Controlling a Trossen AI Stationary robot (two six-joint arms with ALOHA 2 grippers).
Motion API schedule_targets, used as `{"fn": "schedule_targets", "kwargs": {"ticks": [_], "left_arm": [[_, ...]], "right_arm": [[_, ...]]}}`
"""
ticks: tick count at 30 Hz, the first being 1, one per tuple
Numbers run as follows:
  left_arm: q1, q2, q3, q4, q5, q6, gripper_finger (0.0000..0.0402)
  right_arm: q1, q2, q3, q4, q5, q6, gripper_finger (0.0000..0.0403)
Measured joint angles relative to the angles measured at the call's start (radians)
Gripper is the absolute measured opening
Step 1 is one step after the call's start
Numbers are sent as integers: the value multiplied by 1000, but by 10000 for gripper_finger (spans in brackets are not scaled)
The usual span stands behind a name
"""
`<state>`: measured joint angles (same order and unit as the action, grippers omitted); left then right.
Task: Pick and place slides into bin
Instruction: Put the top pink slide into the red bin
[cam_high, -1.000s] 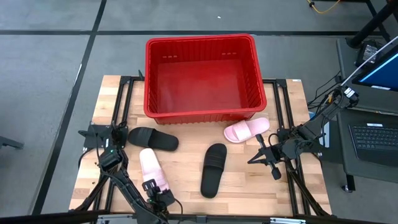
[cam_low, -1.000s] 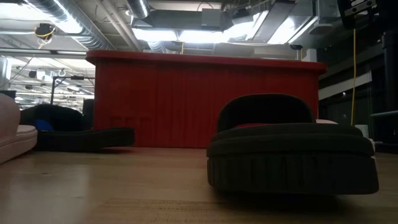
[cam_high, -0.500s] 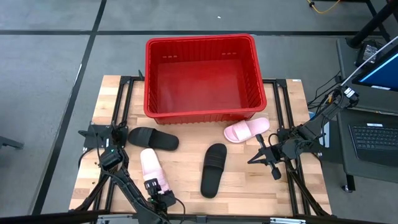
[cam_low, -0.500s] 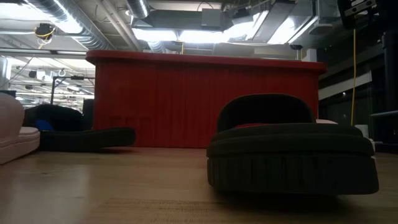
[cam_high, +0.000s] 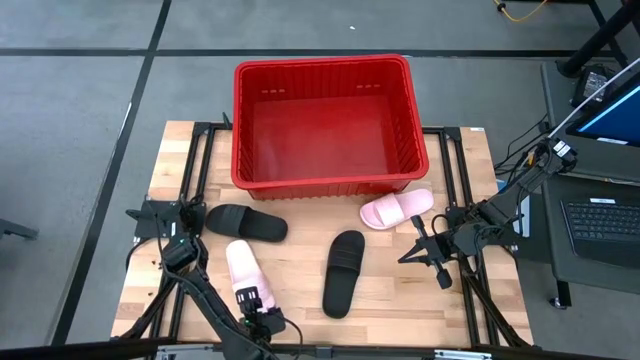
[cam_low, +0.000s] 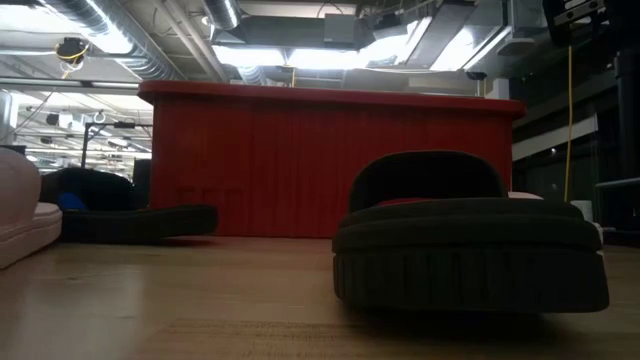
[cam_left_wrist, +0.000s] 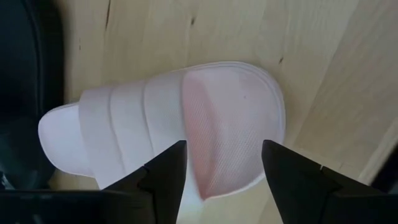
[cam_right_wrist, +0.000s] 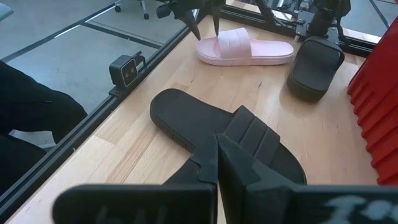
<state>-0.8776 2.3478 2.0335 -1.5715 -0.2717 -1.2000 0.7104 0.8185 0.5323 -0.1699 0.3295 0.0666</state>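
Both of my left gripper's fingers are hanging over this pink slide's toe (cam_left_wrist: 231, 134). I should move back until they are on either side of the end of the toe (cam_left_wrist: 283, 115).
The red bin (cam_high: 322, 70) stands at the table's far middle. Two black slides (cam_high: 246, 222) (cam_high: 343, 272) and two pale pink slides (cam_high: 247, 270) (cam_high: 397, 209) lie flat on their soles on the wooden table in front of it. My left gripper (cam_high: 258, 322) is open at the near edge, over the toe half of the left pink slide (cam_left_wrist: 224, 124). Its fingers (cam_left_wrist: 168, 174) stand apart above the slide's side edge, and I see no touch. My right gripper (cam_high: 425, 252) is shut and empty at the right, beside the right black slide (cam_right_wrist: 230, 140).
Black metal rails (cam_high: 200, 160) run along the table's left and right sides. A laptop (cam_high: 605, 215) sits on a stand beyond the right edge. Bare wood lies between the slides and along the near edge (cam_high: 390, 310).
My left gripper has gone a little toward the table's near edge, along the left pink slide toward its toe, still open. The left pink slide has shifted slightly, while the other slides and my right arm have kept still.
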Motion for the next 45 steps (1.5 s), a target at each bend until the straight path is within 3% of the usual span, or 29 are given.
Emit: {"fn": "schedule_targets", "kwargs": {"ticks": [11, 19, 32, 45], "left_arm": [[3, 0, -7, 3, -70, 0, 200], [6, 0, -96, -2, -44, -17, 200], [38, 0, -113, 0, -39, -6, 195], [68, 0, -113, 1, 55, 71, 173]], "right_arm": [[0, 0, 0, 0, 0, 0, 5], [0, 0, 0, 0, 0, 0, 5], [0, 0, 0, 0, 0, 1, 5], [0, 0, 0, 0, 0, -4, 5]]}}
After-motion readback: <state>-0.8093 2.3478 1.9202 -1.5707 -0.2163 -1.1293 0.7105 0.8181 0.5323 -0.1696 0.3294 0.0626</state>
